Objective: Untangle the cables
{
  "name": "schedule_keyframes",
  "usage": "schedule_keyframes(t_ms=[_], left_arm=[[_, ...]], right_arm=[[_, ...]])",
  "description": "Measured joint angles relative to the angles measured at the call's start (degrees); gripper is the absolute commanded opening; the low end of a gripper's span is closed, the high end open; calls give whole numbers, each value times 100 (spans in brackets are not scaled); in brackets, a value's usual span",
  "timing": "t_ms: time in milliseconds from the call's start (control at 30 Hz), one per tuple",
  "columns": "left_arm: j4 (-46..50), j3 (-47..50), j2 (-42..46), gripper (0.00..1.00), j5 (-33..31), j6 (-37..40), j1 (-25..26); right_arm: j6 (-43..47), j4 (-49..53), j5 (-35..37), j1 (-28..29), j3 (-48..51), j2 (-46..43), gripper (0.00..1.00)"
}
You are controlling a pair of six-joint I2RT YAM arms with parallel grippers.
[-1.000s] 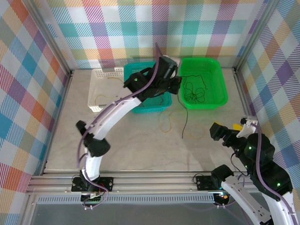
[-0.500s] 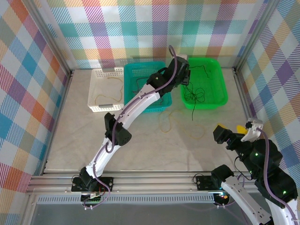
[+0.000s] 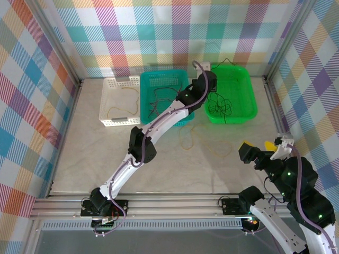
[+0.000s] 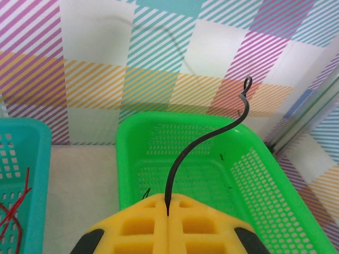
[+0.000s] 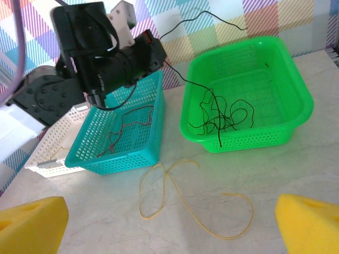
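Observation:
I should keep lowering the held end of the black cable with my left gripper, as the black cable's coils (image 5: 225, 115) lie inside the green basket (image 5: 246, 84), until that end hangs inside too, then let go.
My left gripper (image 3: 211, 83) hovers over the near-left corner of the green basket (image 3: 253, 100), shut on a thin black cable (image 4: 183, 153) that rises from between the yellow fingers (image 4: 143, 227) and curls upward. The rest of that black cable (image 5: 220, 119) trails down into a black tangle on the basket floor, one end draped over the front wall. A yellow cable (image 5: 180, 196) lies looped on the table in front of the baskets. Red-brown cables (image 5: 124, 127) lie in the teal basket (image 3: 143, 100). My right gripper (image 5: 172, 227) hangs open above the near table, empty.
A white basket (image 3: 106, 106) at the far left holds a yellow cable (image 3: 114, 111). The three baskets stand in a row along the back wall. Checked walls and metal frame posts enclose the table at the left, back and right.
The left arm swung right from over the teal basket to the green basket, carrying the black cable. Its hanging end moved off the table into the green basket. The right arm barely moved.

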State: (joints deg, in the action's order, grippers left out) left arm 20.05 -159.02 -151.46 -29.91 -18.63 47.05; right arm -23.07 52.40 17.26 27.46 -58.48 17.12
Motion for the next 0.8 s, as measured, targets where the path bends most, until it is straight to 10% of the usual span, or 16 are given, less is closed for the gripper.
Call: schedule_keyframes(t_ms=[500,800], left_arm=[[-20,-24,-1045,0,111,20,0],[-72,-52,-1038,44,715,286,7]], right_arm=[[2,-87,-155,0,289,-11,100],[-4,-111,-280,0,358,0,100]])
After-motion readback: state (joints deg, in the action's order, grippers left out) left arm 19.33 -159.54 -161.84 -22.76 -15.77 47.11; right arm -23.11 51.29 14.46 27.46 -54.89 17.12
